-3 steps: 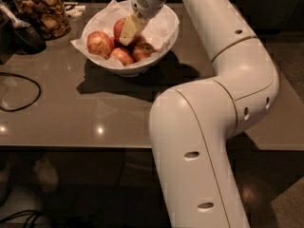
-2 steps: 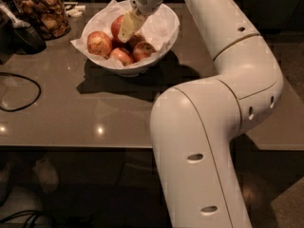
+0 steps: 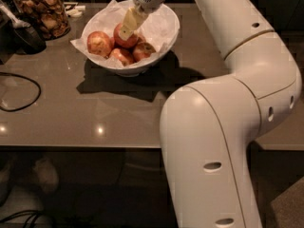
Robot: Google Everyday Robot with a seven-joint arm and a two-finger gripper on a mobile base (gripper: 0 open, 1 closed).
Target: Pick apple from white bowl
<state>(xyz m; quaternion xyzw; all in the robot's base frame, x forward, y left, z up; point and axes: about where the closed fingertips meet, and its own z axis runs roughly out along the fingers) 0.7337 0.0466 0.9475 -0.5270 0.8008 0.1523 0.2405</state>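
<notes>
I should open my gripper, lift clear and come down over the apple's middle (image 3: 124, 36), because my fingers sit shallow at the deep red apple's top (image 3: 125, 26).
The white bowl (image 3: 127, 69) stands at the back of the brown table, lined with crinkled white paper. It holds several apples. The deep red apple (image 3: 127, 40) lies in the middle, towards the back. A paler apple (image 3: 98, 42) lies to its left and two more (image 3: 122, 56) (image 3: 143, 50) lie in front. My gripper (image 3: 127, 26) reaches down into the bowl from above and rests against the top of the deep red apple, covering part of it.
A glass jar of brown snacks (image 3: 43, 14) stands at the back left, with a dark object (image 3: 24, 34) beside it. A black cable (image 3: 21, 91) loops on the left of the table. My white arm fills the right side. The table's front edge (image 3: 80, 147) runs across.
My gripper has edged slightly up over the deep red apple. The bowl and the other apples have not moved.
</notes>
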